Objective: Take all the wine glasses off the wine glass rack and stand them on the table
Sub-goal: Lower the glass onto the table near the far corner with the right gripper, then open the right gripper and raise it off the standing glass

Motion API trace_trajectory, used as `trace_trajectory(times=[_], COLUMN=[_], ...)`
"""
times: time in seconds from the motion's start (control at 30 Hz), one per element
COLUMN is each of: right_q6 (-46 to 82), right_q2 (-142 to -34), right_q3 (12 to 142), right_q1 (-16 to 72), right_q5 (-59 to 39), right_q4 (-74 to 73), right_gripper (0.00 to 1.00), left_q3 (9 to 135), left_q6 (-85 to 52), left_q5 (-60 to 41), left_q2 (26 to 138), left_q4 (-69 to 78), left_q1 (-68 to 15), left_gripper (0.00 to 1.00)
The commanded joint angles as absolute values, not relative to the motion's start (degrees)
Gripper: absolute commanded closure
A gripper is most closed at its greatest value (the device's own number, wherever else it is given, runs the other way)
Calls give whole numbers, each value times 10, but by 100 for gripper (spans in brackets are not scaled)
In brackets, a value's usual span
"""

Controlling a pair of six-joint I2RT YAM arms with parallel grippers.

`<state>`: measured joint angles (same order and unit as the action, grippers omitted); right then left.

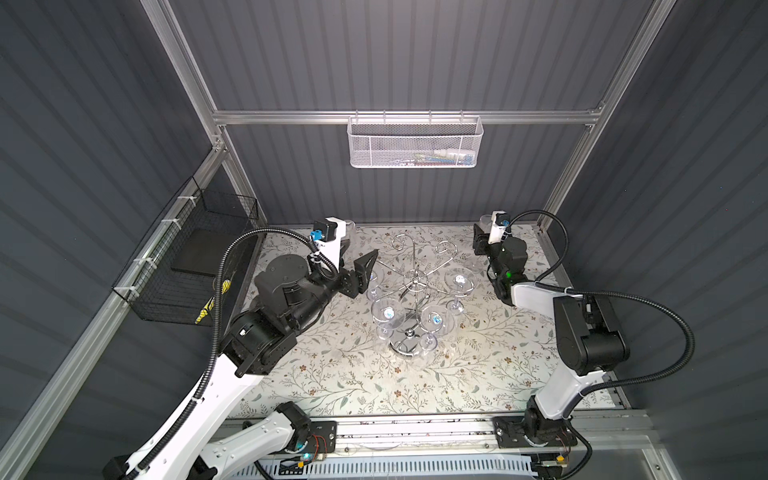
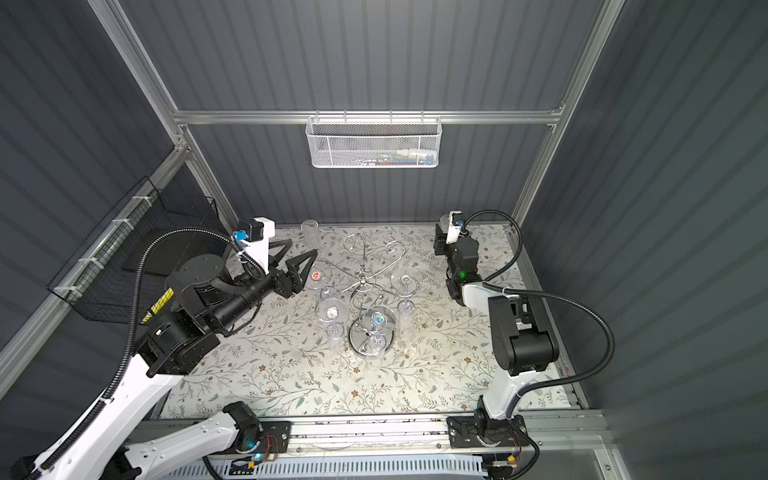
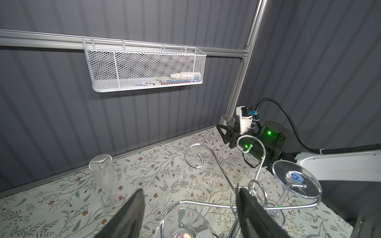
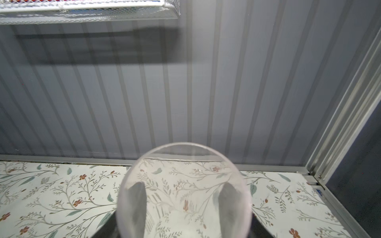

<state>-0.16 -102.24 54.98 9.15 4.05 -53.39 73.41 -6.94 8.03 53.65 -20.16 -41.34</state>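
The wine glass in my right gripper is standing upright over clear floral table, so I should keep bringing it down until its foot rests flat, then let go.
The chrome wine glass rack stands mid-table. Clear glasses hang upside down from its arms. My left gripper is open at the rack's left arm. Its fingers straddle the air above the foot of a hanging wine glass and grip nothing. One fingertip sits close to a curled rack arm. At the back right corner my right gripper is shut on an upright wine glass.
Another clear flute stands upright at the back left of the floral table. A white mesh basket hangs on the back wall. A black wire basket hangs on the left wall.
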Motion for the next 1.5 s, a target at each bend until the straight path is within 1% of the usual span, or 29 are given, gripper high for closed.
trace_trajectory(times=[0.0, 0.23, 0.67, 1.0, 1.17, 1.23, 1.37, 1.4, 1.47], right_q6=[-26, -25, -28, -22, -19, -18, -12, -10, -8], right_q2=[-1048, -1091, -1116, -1120, -1121, -1121, -1112, -1108, -1098], right_q3=[572, 584, 582, 570, 563, 559, 547, 543, 535], right_q1=[90, 90, 89, 89, 89, 89, 89, 89, 89], right_q5=[73, 88, 101, 107, 112, 113, 117, 117, 117], right_q4=[-594, -608, -617, -625, -631, -633, -643, -644, -646], right_gripper=[52, 52, 48, 31, 28, 24, 3, 1, 1], left_q3=[732, 730, 724, 721, 720, 721, 720, 720, 718], left_q6=[-72, -69, -69, -76, -82, -84, -89, -92, -92], left_q5=[92, 97, 99, 98, 98, 97, 97, 96, 95], left_q2=[541, 542, 543, 537, 535, 534, 532, 531, 529], left_q4=[-195, -199, -203, -206, -207, -207, -207, -207, -206], left_q1=[-415, -416, -415, -415, -415, -416, -415, -416, -416], left_gripper=[28, 28, 28, 28, 28, 28, 28, 28, 28])
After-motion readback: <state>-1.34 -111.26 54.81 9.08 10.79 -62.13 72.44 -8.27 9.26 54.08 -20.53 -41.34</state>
